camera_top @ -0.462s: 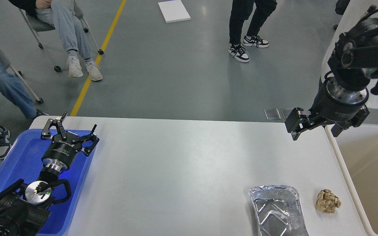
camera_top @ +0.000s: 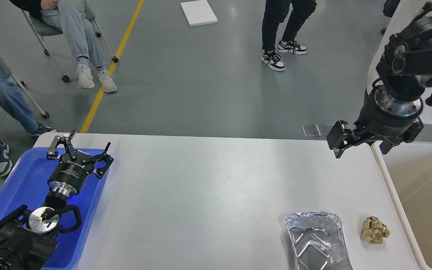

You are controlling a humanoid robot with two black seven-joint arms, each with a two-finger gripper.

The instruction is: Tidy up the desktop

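Observation:
The base of the foil tray (camera_top: 319,242) has raised ribs (camera_top: 311,249) across it, so the tray will hold its open shape when I pick it up by its rim.
The desktop (camera_top: 208,187) is a wide white-grey tabletop. An empty foil tray (camera_top: 316,240) lies at its front right. A crumpled brown paper ball (camera_top: 375,230) lies just right of the foil tray. My left gripper (camera_top: 83,147) is open and empty, hovering over the far end of the blue tray (camera_top: 13,187). My right gripper (camera_top: 361,143) is open and empty. It hangs above the table's far right corner, well beyond the foil tray and the paper ball.
A beige rimmed bin (camera_top: 422,195) stands against the table's right edge. The blue tray lies on the left end of the table. People sit and stand on the grey floor beyond the far edge.

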